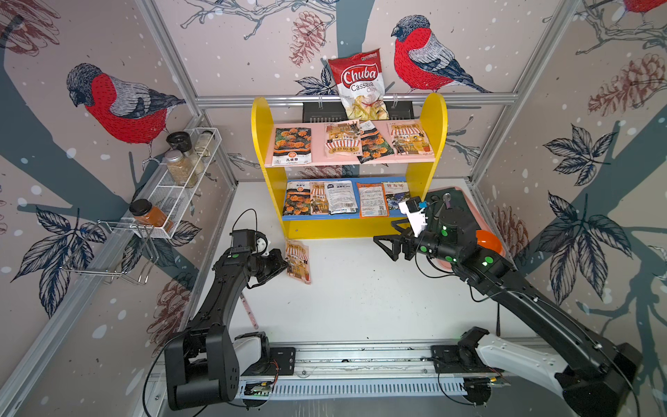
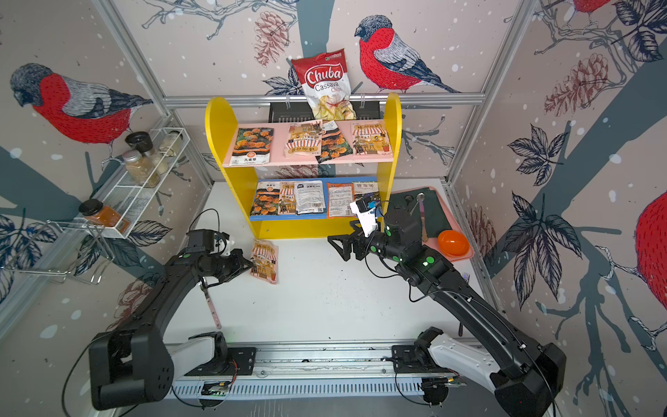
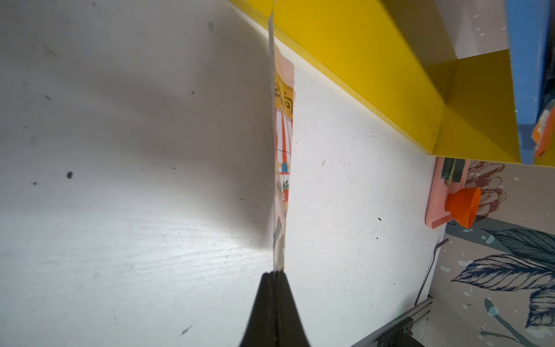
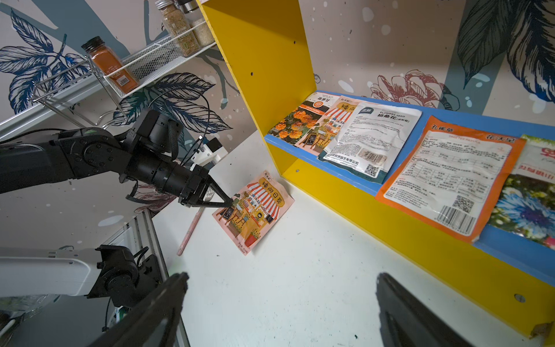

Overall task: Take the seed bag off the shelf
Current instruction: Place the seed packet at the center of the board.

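The pink seed bag [image 1: 299,261] is hanging clear of the shelf, so my left gripper keeps bringing it down until it touches the empty white table [image 1: 313,275], and then lets go.
The seed bag [image 1: 298,260] [image 2: 264,260] is pink with a striped awning picture. It hangs tilted just in front of the shelf's [image 1: 260,144] [image 2: 216,137] left foot, off both boards and low over the white table. My left gripper [image 1: 287,265] [image 2: 252,266] [image 3: 274,272] is shut on its edge; the bag [image 3: 282,144] shows edge-on beyond the closed fingertips. In the right wrist view the same grip [image 4: 231,205] on the bag [image 4: 253,210] is plain. My right gripper [image 1: 384,233] [image 2: 339,233] [image 4: 281,275] hovers open and empty before the shelf's [image 4: 264,60] lower board.
Several other seed packets lie on the pink upper board [image 1: 317,160] and the blue lower board [image 1: 357,187]. A chips bag [image 1: 359,83] stands behind. The wire spice rack [image 1: 180,187] is on the left wall. At the right is a pink tray [image 2: 447,213] holding an orange bowl [image 2: 453,242]. A pink-handled utensil [image 1: 249,312] lies near the left arm.
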You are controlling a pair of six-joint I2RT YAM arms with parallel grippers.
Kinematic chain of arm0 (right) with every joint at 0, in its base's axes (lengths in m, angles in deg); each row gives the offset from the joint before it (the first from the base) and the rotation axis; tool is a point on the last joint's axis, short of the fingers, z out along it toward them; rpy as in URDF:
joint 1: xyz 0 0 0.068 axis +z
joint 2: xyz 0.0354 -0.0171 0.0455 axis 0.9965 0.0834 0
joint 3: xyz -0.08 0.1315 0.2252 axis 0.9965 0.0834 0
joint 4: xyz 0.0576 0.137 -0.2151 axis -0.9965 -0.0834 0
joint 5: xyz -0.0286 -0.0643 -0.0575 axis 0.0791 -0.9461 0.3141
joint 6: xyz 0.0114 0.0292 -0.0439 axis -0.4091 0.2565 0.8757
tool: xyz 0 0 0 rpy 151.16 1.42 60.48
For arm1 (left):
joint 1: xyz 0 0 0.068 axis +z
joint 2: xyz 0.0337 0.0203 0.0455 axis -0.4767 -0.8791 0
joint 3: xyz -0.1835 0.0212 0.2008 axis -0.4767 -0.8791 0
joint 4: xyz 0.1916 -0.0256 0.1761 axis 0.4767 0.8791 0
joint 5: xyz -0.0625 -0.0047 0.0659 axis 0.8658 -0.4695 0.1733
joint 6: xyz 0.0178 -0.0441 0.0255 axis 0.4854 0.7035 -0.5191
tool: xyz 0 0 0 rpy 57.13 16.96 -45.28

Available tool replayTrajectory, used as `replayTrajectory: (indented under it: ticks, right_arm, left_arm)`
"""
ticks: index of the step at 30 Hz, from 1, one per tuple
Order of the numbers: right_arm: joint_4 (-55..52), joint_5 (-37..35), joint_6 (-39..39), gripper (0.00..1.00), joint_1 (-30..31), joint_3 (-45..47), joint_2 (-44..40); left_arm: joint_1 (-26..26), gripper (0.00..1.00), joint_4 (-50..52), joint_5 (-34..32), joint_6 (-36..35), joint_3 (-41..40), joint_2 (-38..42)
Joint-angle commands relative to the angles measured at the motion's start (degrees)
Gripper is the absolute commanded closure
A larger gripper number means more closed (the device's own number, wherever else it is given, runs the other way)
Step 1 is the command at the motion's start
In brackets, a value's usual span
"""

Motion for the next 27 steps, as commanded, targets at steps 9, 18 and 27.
replayTrajectory:
  ticks: [9, 18, 27]
  right_arm:
    - [0.63, -0.47, 0.45, 0.0, 0.04, 0.51, -1.59]
    - [0.72, -0.47, 0.4, 0.0, 0.03, 0.45, -1.59]
    - [0.45, -0.47, 0.48, 0.0, 0.04, 0.39, -1.85]
  left_arm:
    - [0.15, 1.0, 0.66, -6.88, -0.53, 1.9, -6.46]
    - [0.18, 0.86, -0.38, -7.34, -0.25, 2.42, -7.71]
    - [0.36, 0.73, 1.33, -9.23, -0.43, 4.14, -7.21]
